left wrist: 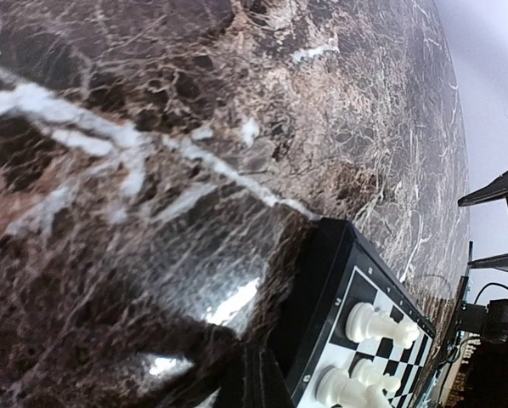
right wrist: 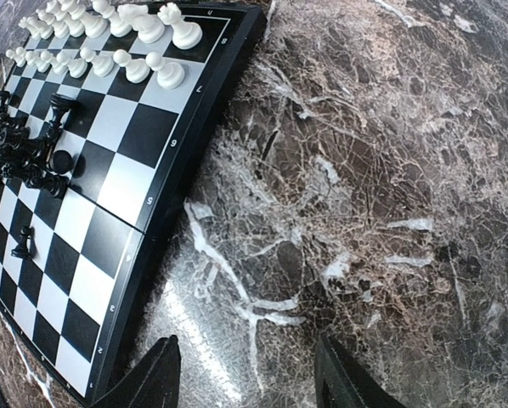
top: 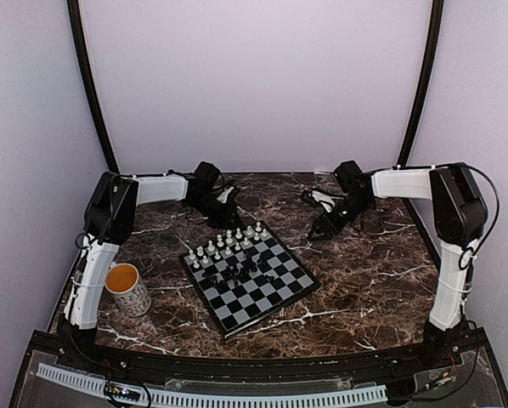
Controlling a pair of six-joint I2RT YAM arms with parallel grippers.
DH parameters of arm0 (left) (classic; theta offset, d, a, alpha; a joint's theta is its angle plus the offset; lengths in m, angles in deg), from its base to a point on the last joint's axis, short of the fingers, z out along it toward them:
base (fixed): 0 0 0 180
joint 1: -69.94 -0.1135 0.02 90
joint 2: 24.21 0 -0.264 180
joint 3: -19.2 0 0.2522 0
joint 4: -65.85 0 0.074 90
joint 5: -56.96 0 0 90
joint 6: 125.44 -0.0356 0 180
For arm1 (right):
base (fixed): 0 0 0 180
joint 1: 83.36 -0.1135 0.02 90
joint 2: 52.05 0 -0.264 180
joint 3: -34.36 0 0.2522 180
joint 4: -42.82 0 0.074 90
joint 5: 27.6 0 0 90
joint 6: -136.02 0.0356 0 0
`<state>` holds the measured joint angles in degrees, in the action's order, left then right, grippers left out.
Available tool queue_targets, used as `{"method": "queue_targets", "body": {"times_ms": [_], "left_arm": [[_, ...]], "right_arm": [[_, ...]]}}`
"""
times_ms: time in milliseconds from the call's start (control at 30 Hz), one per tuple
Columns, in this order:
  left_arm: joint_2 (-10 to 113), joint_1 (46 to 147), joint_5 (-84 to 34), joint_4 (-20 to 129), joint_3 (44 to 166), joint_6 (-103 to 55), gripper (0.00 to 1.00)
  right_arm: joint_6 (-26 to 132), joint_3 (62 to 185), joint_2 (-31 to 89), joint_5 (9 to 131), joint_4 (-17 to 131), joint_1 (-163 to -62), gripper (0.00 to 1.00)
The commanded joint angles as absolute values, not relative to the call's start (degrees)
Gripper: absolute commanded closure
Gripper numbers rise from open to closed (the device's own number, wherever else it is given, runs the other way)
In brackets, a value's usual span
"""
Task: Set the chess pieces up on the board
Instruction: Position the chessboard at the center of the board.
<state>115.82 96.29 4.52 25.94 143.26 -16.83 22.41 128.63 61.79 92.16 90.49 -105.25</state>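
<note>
The board lies askew, and my left gripper is at its far edge (top: 246, 229). I should push the board straighter from the corner (top: 183, 257) closest to the mug.
The board (top: 256, 303) lies at the table's middle, turned at an angle. White chess pieces (top: 224, 242) stand in two rows along its far-left side. Black pieces (top: 245, 272) are bunched together near its centre. In the right wrist view the white rows (right wrist: 110, 42) and the black cluster (right wrist: 25, 149) show, with one black pawn (right wrist: 22, 242) standing apart. My left gripper (top: 227, 212) is shut and empty, low beside the board's far corner (left wrist: 322, 297), near white pieces (left wrist: 377, 323). My right gripper (top: 316, 233) is open and empty over bare marble just right of the board (right wrist: 186, 136).
A white patterned mug (top: 127, 287) with an orange inside stands at the near left, beside the left arm's base. The dark marble tabletop (top: 364, 280) is walled by pale panels at the back and both sides.
</note>
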Motion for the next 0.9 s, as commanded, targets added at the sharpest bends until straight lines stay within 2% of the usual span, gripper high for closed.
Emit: {"method": "queue_targets", "body": {"times_ms": [0, 167, 333, 400, 500, 600, 867], "left_arm": [[116.6, 96.7, 1.2, 20.1, 149.0, -18.7, 0.98], [113.3, 95.9, -8.7, 13.7, 158.5, -20.0, 0.88], [103.5, 95.7, -23.4, 6.9, 159.1, -19.7, 0.89], [98.7, 96.2, -26.1, 4.6, 156.0, -18.6, 0.93], [90.6, 98.2, -31.2, 7.0, 142.6, -18.4, 1.0], [82.5, 101.1, -34.0, 7.1, 132.4, -16.7, 1.0], [70.4, 106.3, -42.0, 1.8, 109.1, -7.8, 1.0]], "right_arm": [[21.5, 127.6, 59.3, 92.7, 90.6, -105.2, 0.45], [20.9, 126.4, 57.4, 92.8, 90.4, -105.2, 0.45], [20.5, 124.3, 55.6, 93.2, 88.8, -105.1, 0.45], [20.3, 123.2, 55.1, 93.1, 87.6, -105.1, 0.46], [20.4, 121.5, 54.5, 92.8, 84.9, -105.0, 0.46], [20.4, 121.1, 54.8, 92.9, 83.6, -105.0, 0.48], [20.1, 118.4, 53.8, 94.5, 81.0, -104.9, 0.51]]}}
